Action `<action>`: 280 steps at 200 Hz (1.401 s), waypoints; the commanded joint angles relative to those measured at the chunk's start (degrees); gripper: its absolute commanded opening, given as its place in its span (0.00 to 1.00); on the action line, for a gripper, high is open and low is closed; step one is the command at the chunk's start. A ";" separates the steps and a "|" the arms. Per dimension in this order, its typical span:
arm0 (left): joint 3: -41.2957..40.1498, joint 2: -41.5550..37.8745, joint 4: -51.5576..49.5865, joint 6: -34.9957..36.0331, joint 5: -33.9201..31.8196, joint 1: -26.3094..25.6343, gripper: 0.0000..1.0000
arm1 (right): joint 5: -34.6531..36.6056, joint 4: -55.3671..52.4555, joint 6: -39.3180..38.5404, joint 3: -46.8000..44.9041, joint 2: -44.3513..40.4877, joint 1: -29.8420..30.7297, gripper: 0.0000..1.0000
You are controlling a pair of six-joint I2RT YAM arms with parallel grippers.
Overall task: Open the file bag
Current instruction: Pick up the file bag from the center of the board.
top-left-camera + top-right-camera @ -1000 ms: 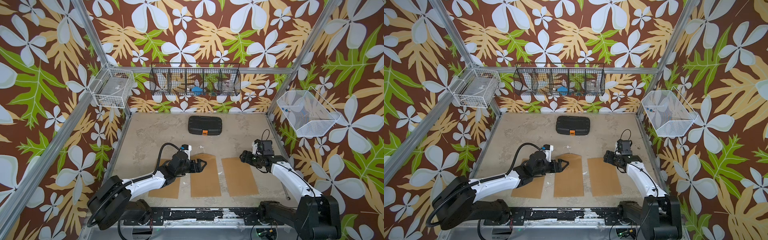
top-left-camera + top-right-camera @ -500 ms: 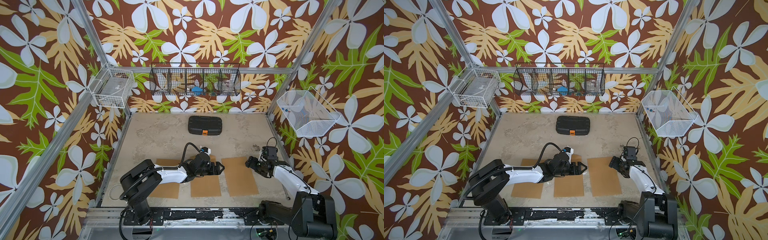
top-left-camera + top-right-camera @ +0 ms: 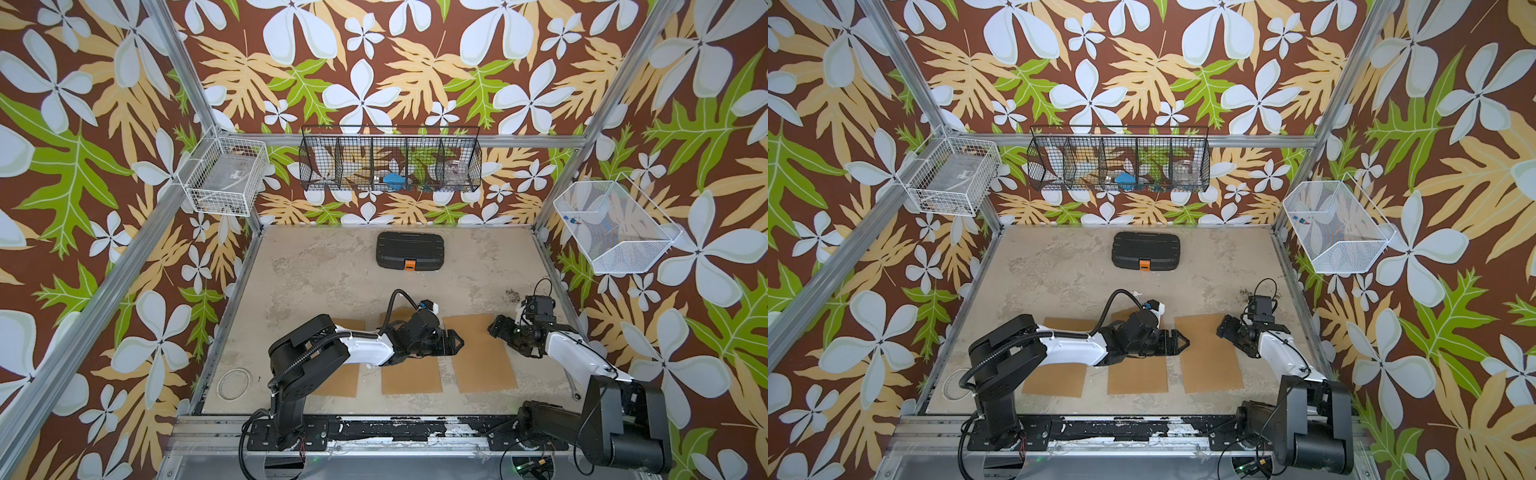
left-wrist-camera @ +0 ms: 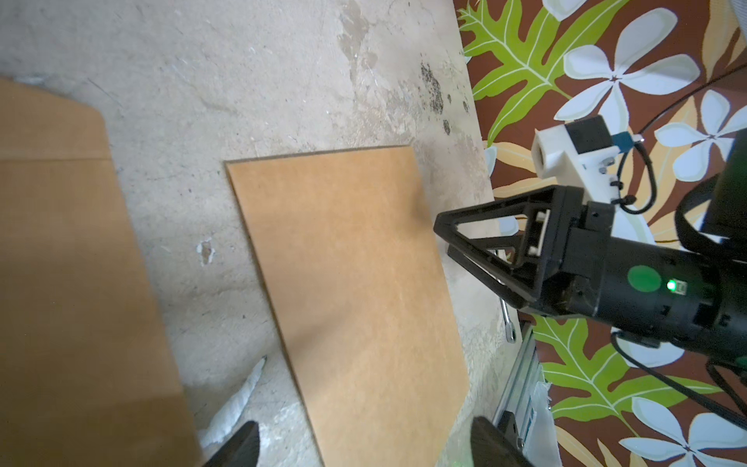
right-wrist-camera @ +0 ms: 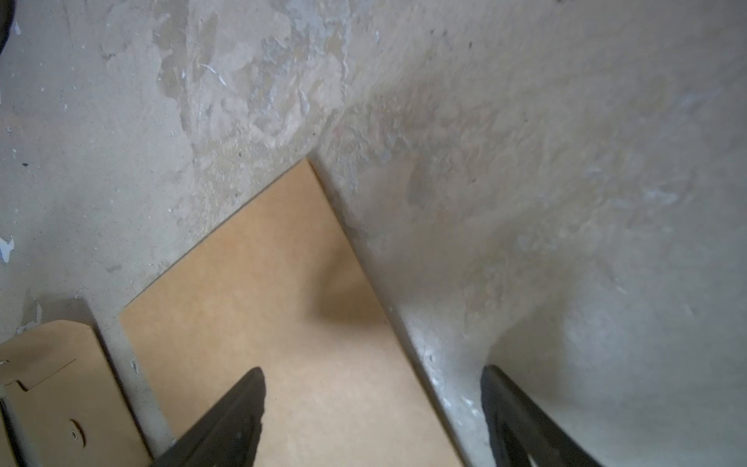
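The robot's open fingers face the free edge of the bag (image 3: 484, 357) under its right gripper, so the left gripper keeps moving toward that edge (image 3: 456, 366) and closes there.
Three flat brown file bags lie in a row near the table's front: left (image 3: 336, 384), middle (image 3: 411, 376) and right (image 3: 482, 357). My left gripper (image 3: 457, 343) lies low over the middle bag's right edge, pointing at the right bag (image 4: 351, 283). It is open (image 4: 364, 440) and holds nothing. The middle bag (image 5: 48, 384) shows a flap with a round button fastener. My right gripper (image 3: 496, 328) hovers over the right bag's far right corner (image 5: 283, 323). It is open (image 5: 372, 388), one finger over the bag and one over bare table.
A black case with an orange latch (image 3: 410, 251) sits at the back of the table. A black wire basket (image 3: 390, 164) hangs on the back wall, with white wire baskets at left (image 3: 226, 176) and right (image 3: 615, 226). A small metal wrench (image 4: 507, 319) lies by the right rail.
My left arm has swung right, carrying its gripper across the middle bag to that bag's right edge. My right gripper has shifted slightly nearer and stays open.
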 commanded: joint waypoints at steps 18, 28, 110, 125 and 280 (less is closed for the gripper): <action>3.21 2.04 -2.84 0.44 -1.88 -0.21 0.85 | -0.89 1.13 -0.59 -0.72 0.07 -0.15 0.84; 3.93 2.74 -3.23 0.55 -1.98 -0.25 0.85 | -1.08 1.31 -0.60 -0.79 0.17 -0.21 0.84; 6.60 6.89 -4.72 -0.41 -1.64 -0.37 0.83 | -1.78 2.10 -1.02 -0.93 0.99 -0.68 0.84; 7.02 7.56 -4.68 -0.66 -1.38 -0.37 0.83 | -1.87 2.36 -1.07 -1.13 1.12 -0.61 0.84; 10.96 11.00 -0.19 -3.40 0.66 -0.37 0.82 | -5.30 4.74 -1.23 -2.90 4.08 -0.60 0.83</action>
